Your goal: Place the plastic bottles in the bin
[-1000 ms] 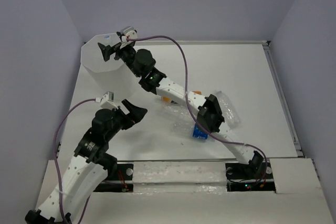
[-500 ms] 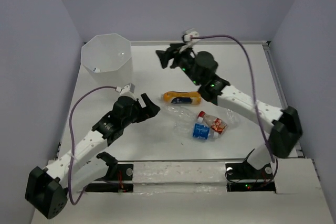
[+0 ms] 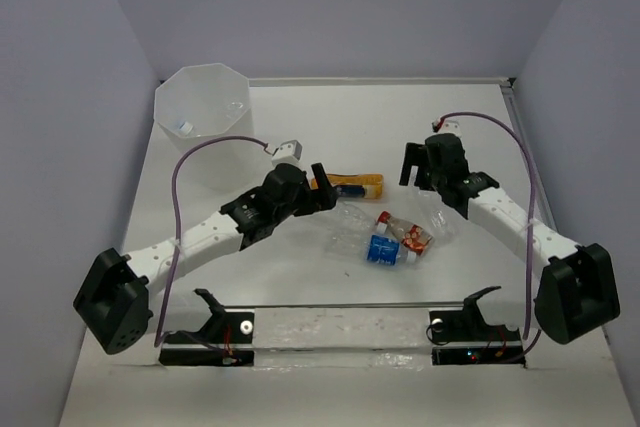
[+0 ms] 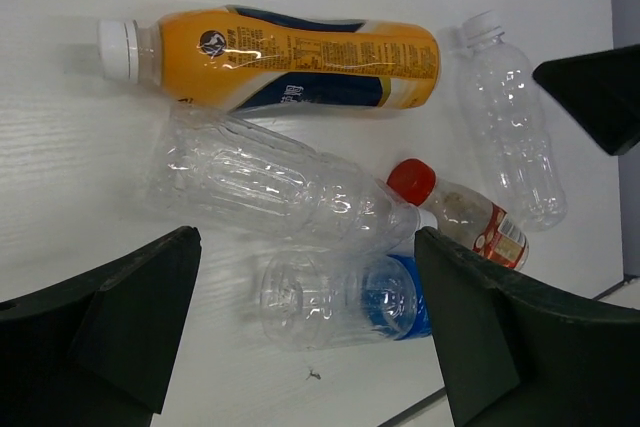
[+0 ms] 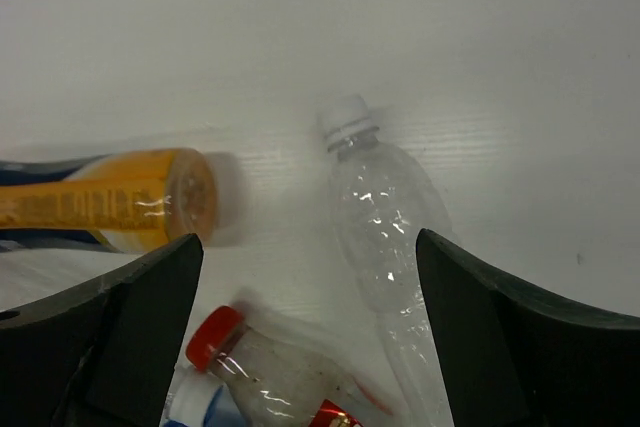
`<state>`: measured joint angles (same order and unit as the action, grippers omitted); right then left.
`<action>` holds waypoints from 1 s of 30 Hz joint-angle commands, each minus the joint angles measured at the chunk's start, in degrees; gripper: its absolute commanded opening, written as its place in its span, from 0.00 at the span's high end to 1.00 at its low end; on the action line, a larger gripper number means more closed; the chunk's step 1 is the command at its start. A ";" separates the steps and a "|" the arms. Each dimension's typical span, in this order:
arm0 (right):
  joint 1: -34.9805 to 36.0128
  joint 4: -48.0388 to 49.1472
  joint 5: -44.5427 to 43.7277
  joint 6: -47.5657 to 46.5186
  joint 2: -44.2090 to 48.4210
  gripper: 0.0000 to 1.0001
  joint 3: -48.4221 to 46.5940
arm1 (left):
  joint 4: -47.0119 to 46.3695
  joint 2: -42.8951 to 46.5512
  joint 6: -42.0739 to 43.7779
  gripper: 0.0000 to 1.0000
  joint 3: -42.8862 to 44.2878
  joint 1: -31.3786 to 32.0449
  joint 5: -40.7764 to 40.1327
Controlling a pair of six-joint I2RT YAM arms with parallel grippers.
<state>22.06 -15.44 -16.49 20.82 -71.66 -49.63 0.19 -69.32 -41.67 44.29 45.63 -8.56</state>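
Observation:
I can see evenly through the clear sides (image 5: 378,257) below the cap, so I should expect the white-capped bottle (image 5: 388,209) to be empty except for droplets when I pick it up.
Several plastic bottles lie in a cluster mid-table: an orange bottle (image 3: 350,185) (image 4: 290,57) (image 5: 100,202), a clear unlabelled bottle (image 3: 350,219) (image 4: 270,182), a blue-labelled bottle (image 3: 385,250) (image 4: 350,297), a red-capped, red-labelled bottle (image 3: 405,232) (image 4: 460,212) (image 5: 270,372) and a clear white-capped bottle (image 3: 438,212) (image 4: 510,117) (image 5: 385,217). The bin (image 3: 200,97) stands at the far left with something small inside. My left gripper (image 3: 325,187) (image 4: 305,317) is open and empty over the cluster's left side. My right gripper (image 3: 415,162) (image 5: 310,327) is open and empty above the white-capped bottle.
Grey walls close the table at the back and both sides. A metal rail (image 3: 535,177) runs along the right edge. The left arm's purple cable (image 3: 215,142) loops in front of the bin.
My right gripper has swung from the bin's rim across the table to the right of the bottles. My left arm has stretched forward, so its gripper now hangs over the bottles.

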 commanded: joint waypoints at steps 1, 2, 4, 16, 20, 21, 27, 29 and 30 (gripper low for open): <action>-0.36 -6.88 -1.78 0.71 -4.52 0.06 -0.21 | -0.28 2.51 -6.22 0.03 0.19 0.25 -2.16; -0.88 -6.97 -2.40 0.80 -5.50 0.06 -0.29 | -0.27 3.31 -7.54 0.02 -1.73 0.25 -1.99; -1.67 -6.97 -2.93 0.02 -8.66 0.06 -1.26 | -0.45 4.98 -11.84 0.01 -3.85 0.34 -1.47; -7.12 -7.23 -0.47 -5.87 -16.58 0.10 -5.22 | -5.01 -3.18 -21.52 0.01 -8.08 0.60 -0.40; -7.12 -6.97 0.58 -6.75 -18.86 0.14 -5.83 | -8.52 -5.56 -23.36 0.01 -9.13 0.60 -2.25; -7.12 -6.88 0.58 -6.93 -19.04 0.15 -6.01 | -9.06 -5.82 -23.54 0.01 -9.22 0.60 -2.60; -7.12 -6.53 0.32 -7.72 -20.27 0.17 -6.62 | -11.87 -8.55 -23.28 0.01 -9.40 0.60 -5.24; -7.12 -6.44 0.14 -7.90 -20.71 0.13 -6.62 | -12.75 -9.60 -23.11 0.01 -9.40 0.60 -6.38; -7.12 -6.36 -0.03 -8.16 -20.80 0.10 -6.62 | -13.02 -10.13 -23.11 0.01 -9.40 0.69 -6.56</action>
<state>15.05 -22.46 -16.45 14.26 -92.31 -53.89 -9.13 -78.19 -64.27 35.53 46.02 -11.29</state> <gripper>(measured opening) 0.862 0.989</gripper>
